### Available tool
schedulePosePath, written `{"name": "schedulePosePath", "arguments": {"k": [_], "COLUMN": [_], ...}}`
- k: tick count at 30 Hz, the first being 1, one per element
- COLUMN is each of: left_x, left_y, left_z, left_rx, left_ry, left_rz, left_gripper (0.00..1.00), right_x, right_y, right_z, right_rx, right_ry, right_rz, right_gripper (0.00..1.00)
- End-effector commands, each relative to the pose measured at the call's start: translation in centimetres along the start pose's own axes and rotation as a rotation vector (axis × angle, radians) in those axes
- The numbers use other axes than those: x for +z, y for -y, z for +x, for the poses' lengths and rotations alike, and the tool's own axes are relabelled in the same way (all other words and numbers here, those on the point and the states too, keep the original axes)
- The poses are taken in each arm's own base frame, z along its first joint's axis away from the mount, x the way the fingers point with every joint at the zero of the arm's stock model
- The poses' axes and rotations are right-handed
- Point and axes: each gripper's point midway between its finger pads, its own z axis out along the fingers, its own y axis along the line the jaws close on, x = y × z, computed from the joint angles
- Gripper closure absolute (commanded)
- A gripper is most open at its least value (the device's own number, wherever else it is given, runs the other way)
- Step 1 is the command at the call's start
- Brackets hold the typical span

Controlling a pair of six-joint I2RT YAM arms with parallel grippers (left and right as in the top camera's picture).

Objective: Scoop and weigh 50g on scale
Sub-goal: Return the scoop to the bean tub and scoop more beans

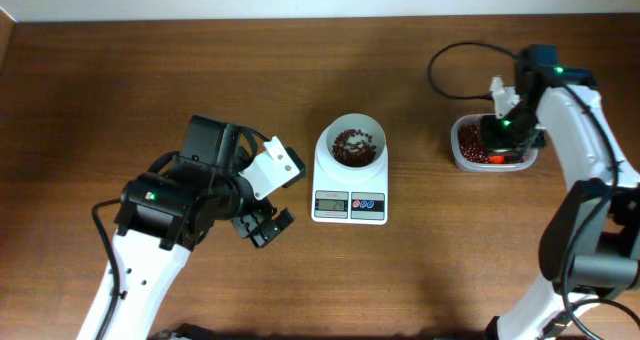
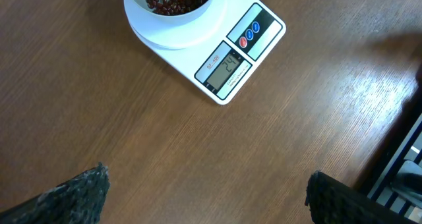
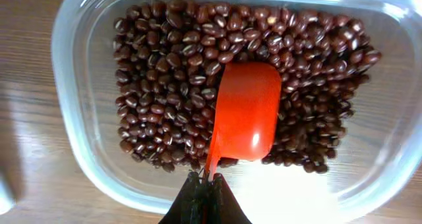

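Observation:
My right gripper should swing the scoop's handle down toward the tub's rim (image 1: 533,158) to level the scoop before lifting, because the red scoop (image 3: 249,111) points steeply down into the beans.
The white scale (image 1: 350,202) stands mid-table with a white bowl (image 1: 351,143) of red beans on top; in the left wrist view the scale (image 2: 227,53) shows its lit display and the bowl (image 2: 173,6) at the top edge. My left gripper (image 1: 262,223) hovers open left of the scale, fingertips (image 2: 79,191) wide apart over bare wood. My right gripper (image 3: 206,181) is shut on the handle of a red scoop (image 3: 247,112), which lies empty on the beans in the clear tub (image 3: 79,145). The overhead view shows the right gripper (image 1: 503,130) over the tub (image 1: 462,145) at far right.
The brown wooden table (image 1: 150,80) carries the scale and the tub. A black cable (image 1: 455,70) loops behind the right arm. A dark rack edge (image 2: 402,165) shows at the right of the left wrist view.

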Motion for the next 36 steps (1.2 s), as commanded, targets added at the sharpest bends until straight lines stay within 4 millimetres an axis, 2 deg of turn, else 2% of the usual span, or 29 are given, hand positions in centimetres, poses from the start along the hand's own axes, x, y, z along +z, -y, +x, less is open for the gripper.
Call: {"name": "schedulePosePath", "arguments": {"k": [1,8,10,12,15,19,21,23,27,34,36], "left_x": [-0.5,-0.5,-0.5,-0.5,-0.5,-0.5,-0.5,-0.5,-0.5,-0.5,-0.5], "left_y": [-0.2,-0.2,-0.3,-0.2,-0.2,-0.2,-0.2,-0.2,-0.2,-0.2,-0.2], "left_z": [-0.4,-0.4,-0.4,-0.4,-0.4,-0.4,-0.4,-0.4,-0.4,-0.4,-0.4], "left_rx": [0.016,0.016,0.016,0.016,0.016,0.016,0.016,0.016,0.016,0.016,0.016], "left_ry": [0.018,0.018,0.018,0.018,0.019,0.019,0.019,0.018,0.018,0.018,0.018], "left_rz": [-0.011,-0.011,-0.012,-0.011,-0.011,-0.011,-0.011,-0.011,-0.011,-0.011,-0.011], "left_gripper": [0.01,0.01,0.01,0.01,0.01,0.01,0.01,0.01,0.01,0.01,0.01], "right_x": [0.0,-1.5,-2.4,-2.5,-1.8,0.7,0.9,0.0,-2.5,-3.9,-4.7], "right_y": [-1.0,1.7,1.8,1.7,1.6,1.3,1.3,1.1,1.9,5.8,6.0], "right_z": [0.5,0.7,0.3,0.3,0.5,0.7,0.8,0.3,-0.2,2.8,2.9], "right_rx": [0.065,0.189,0.232,0.244,0.252,0.243,0.249,0.269,0.292,0.375,0.372], "right_ry": [0.002,0.079,0.124,0.13,0.1,0.05,0.046,0.083,0.198,0.235,0.273], "right_rz": [-0.198,-0.39,-0.489,-0.516,-0.527,-0.577,-0.589,-0.657,-0.824,-0.867,-0.905], "right_gripper": [0.96,0.96,0.96,0.96,0.96,0.96,0.96,0.96,0.96,0.96,0.96]}}
